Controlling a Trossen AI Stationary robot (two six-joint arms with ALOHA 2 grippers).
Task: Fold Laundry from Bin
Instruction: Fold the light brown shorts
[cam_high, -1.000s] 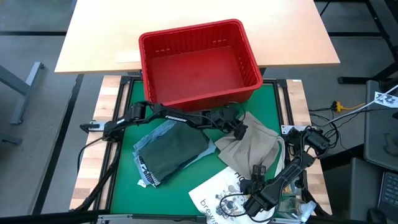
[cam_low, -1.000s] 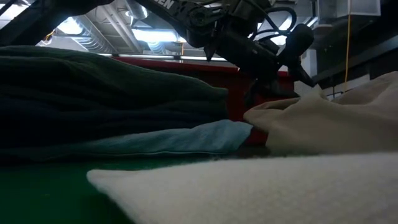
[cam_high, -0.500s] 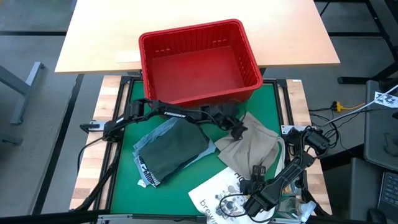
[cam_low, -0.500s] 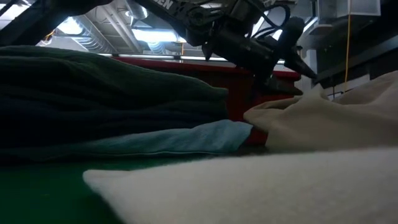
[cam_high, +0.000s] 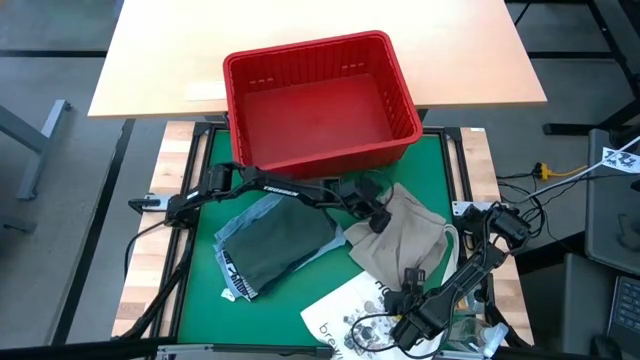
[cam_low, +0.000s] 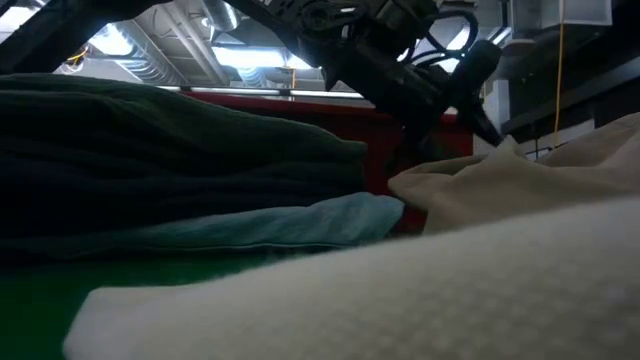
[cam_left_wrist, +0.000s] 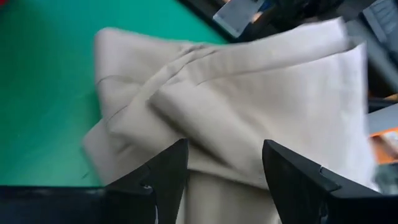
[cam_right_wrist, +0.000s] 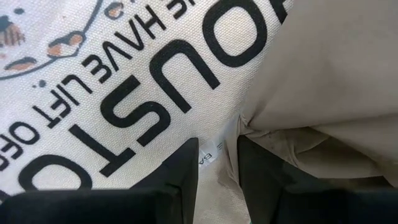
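The khaki garment's near edge (cam_high: 380, 279) overlaps the white tote bag, so next my left gripper should leave the garment's far end and pull the garment's near corner (cam_high: 364, 264) clear.
The red bin (cam_high: 310, 45) stands at the mat's far edge. A dark green garment (cam_high: 285, 240) lies on a light blue denim one (cam_high: 250, 213) at the mat's left middle. Right of them a khaki garment (cam_high: 415, 240) lies crumpled, partly on the white tote bag (cam_high: 345, 315) printed "HOUSTON". My left gripper (cam_high: 375, 218) reaches in from the left, tips downward and stands open over the khaki garment's left end (cam_left_wrist: 205, 106). My right gripper (cam_high: 412, 283) points down at the near right, open over the tote beside the khaki cloth (cam_right_wrist: 336, 74). My left gripper's fingers (cam_left_wrist: 168, 168) stand on either side of a khaki fold; whether their tips touch the cloth I cannot tell. My right gripper's two fingers stand apart over the tote's white cloth at a small sewn label (cam_right_wrist: 208, 154), pointing down. The rest of the tote lies flat on the mat.
The green mat (cam_high: 200, 300) has bare room at its near left. A pale wooden table (cam_high: 160, 60) lies beyond the mat. Cables and a bracket (cam_high: 500, 225) sit at the mat's right edge.
My left gripper lifted and levelled a little toward the bin, then tipped down again over the khaki garment, ending slightly nearer and to the left. The tote's near part has slid toward the left across the low view's foreground.
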